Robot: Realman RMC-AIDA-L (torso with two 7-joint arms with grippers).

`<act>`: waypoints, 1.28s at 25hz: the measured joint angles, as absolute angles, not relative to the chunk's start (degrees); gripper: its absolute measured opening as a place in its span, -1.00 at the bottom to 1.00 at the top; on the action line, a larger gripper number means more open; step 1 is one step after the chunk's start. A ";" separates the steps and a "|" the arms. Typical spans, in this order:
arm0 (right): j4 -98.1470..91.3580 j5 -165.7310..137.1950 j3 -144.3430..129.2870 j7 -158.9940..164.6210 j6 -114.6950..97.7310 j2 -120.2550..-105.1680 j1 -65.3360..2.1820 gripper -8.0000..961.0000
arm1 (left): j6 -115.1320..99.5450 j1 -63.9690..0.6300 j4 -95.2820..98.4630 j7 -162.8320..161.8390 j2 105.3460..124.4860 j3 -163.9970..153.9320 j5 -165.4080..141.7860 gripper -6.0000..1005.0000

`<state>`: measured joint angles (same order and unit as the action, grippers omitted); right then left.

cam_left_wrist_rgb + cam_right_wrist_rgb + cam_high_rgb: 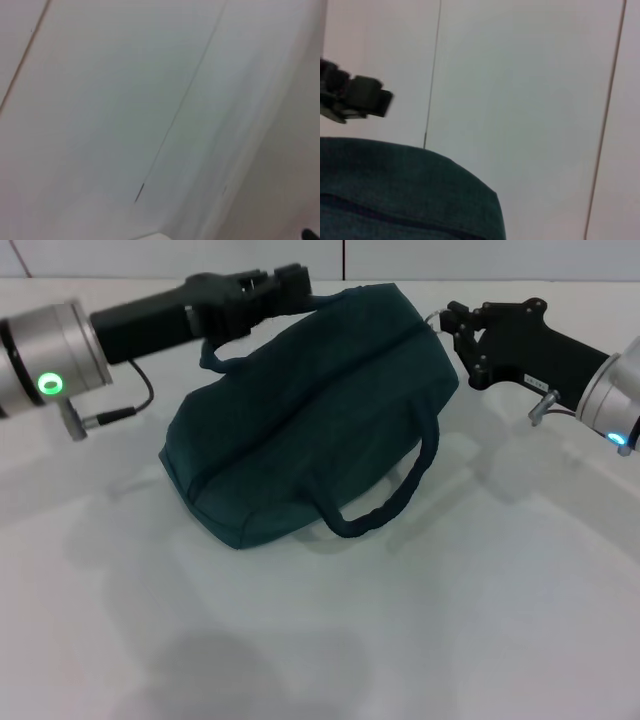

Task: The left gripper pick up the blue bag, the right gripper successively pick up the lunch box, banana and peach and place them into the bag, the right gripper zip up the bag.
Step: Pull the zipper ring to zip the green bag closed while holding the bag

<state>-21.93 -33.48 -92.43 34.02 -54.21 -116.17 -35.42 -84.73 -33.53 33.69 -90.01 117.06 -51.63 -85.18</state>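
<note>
Next, I bring my left gripper down from up by the rear handle and steady the bag's top [335, 343], as my right gripper holds the zip pull [434, 320].
The blue bag [310, 410] lies bulging on the white table, its zip line running along the top and looking closed. My left gripper [285, 288] is above the bag's far long side, holding nothing. At the bag's far right end, my right gripper [441, 324] is shut on a small pale zip pull [432, 318]. The front handle [385, 505] hangs loose over the near side. In the right wrist view the bag [395, 190] fills the lower corner, with the left gripper [357, 95] beyond it. Lunch box, banana and peach are out of view.
The white table [400, 640] spreads out in front of the bag. A thin cable [135, 400] hangs from the left arm near the bag's left side. The left wrist view shows only pale surface with seam lines.
</note>
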 joint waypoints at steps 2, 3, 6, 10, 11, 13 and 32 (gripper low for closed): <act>-21.95 -33.47 -92.44 34.02 -54.68 -116.18 -35.40 -0.90 | -84.23 -35.30 34.92 -96.63 116.30 -51.60 -87.09 -0.82; -21.92 -33.46 -92.45 34.02 -54.85 -116.19 -35.40 -0.90 | -83.82 -35.90 35.15 -98.24 116.20 -51.53 -87.98 -0.80; -21.79 -33.44 -92.46 34.02 -55.18 -116.19 -35.40 -0.91 | -82.17 -37.71 35.33 -102.18 116.16 -51.56 -91.81 -0.64; -21.75 -33.41 -92.46 34.04 -55.23 -116.19 -35.40 -0.91 | -81.67 -38.91 35.47 -103.96 116.57 -51.62 -96.71 -0.44; -21.72 -33.40 -92.46 34.05 -55.23 -116.19 -35.38 -0.91 | -81.54 -38.98 35.61 -103.98 116.77 -51.62 -97.39 -0.39; -21.70 -33.40 -92.46 34.09 -55.23 -116.19 -35.37 -0.91 | -80.66 -39.01 35.91 -103.97 117.32 -51.64 -98.91 -0.23; -21.40 -33.31 -92.46 35.44 -55.19 -116.19 -34.49 -0.95 | -76.50 -38.42 37.57 -99.53 118.25 -51.31 -101.85 -0.42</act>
<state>-21.40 -33.31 -92.46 35.44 -55.19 -116.19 -34.49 -76.50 -38.42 37.57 -99.53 118.25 -51.31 -101.85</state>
